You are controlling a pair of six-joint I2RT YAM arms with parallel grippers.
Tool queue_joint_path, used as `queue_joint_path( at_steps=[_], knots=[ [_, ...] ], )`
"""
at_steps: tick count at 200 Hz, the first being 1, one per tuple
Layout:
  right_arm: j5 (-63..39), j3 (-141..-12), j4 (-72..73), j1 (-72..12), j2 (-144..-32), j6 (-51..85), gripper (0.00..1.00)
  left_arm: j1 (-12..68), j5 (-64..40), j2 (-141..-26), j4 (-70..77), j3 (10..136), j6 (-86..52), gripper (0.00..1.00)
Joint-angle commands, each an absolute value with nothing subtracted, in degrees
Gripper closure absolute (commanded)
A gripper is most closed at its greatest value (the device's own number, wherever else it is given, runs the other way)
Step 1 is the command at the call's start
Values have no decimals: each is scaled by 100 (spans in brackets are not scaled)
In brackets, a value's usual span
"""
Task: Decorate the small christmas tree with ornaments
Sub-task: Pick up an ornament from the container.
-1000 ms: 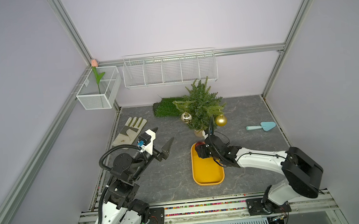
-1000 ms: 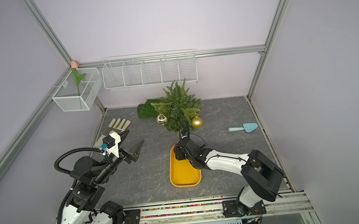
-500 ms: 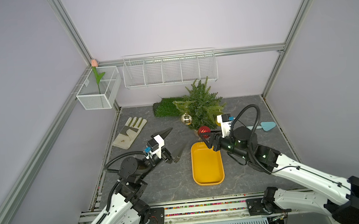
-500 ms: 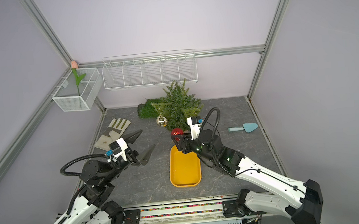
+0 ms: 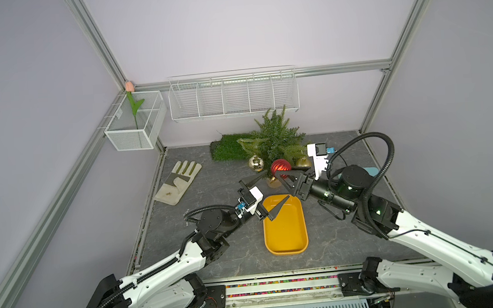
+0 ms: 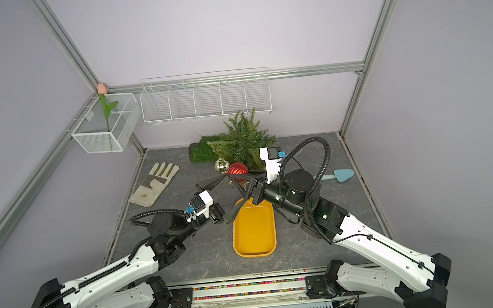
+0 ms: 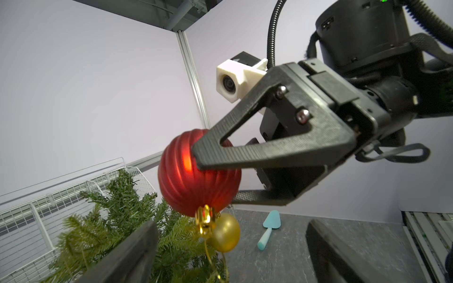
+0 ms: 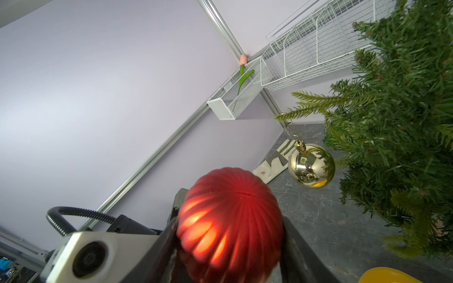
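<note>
The red ornament's gold cap (image 7: 205,220) is pointing down in my right gripper, so next I take the ornament by its ribbed body (image 5: 281,166) with my left gripper before I hang it.
The small christmas tree (image 5: 274,137) (image 6: 244,137) stands at the back of the table. A mirror-like gold ornament (image 5: 256,163) (image 8: 311,165) hangs on its left side and a matte gold one (image 5: 303,162) (image 7: 225,235) on its right. My right gripper (image 5: 280,176) (image 8: 230,245) is shut on the ribbed red ornament (image 5: 281,167) (image 6: 238,169) (image 7: 186,176), held in the air in front of the tree with its gold cap pointing down. My left gripper (image 5: 278,185) (image 7: 228,257) is open just below it, the ornament's string dangling between its fingers.
A yellow tray (image 5: 287,247) lies under both grippers. A work glove (image 5: 178,182) lies at the left, a teal trowel (image 6: 337,176) at the right, a fake grass patch (image 5: 226,147) behind the tree. A wire basket (image 5: 231,95) and a mesh box (image 5: 135,130) hang on the walls.
The right arm has lifted the red ornament from the tray up in front of the tree. The left arm has swung right to below it, its jaws opening wider.
</note>
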State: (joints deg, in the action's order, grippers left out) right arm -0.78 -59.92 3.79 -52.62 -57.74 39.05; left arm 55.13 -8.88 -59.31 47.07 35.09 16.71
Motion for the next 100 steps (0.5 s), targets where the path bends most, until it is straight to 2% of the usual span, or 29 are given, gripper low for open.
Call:
queue_joint_path(
  at_steps=[1, 58, 100],
  knots=[
    [-229, -5990, 549, -5300, -5698, 3993, 43, 5572, -571, -6130, 5412, 3817, 1788, 6],
    [-240, -5889, 612, -5331, -5610, 4041, 43, 5616, -527, -6536, 5634, 4073, 1828, 12],
    [-230, -5862, 547, -5332, -5522, 3992, 42, 5616, -604, -6608, 5555, 4148, 1880, 24]
  ],
)
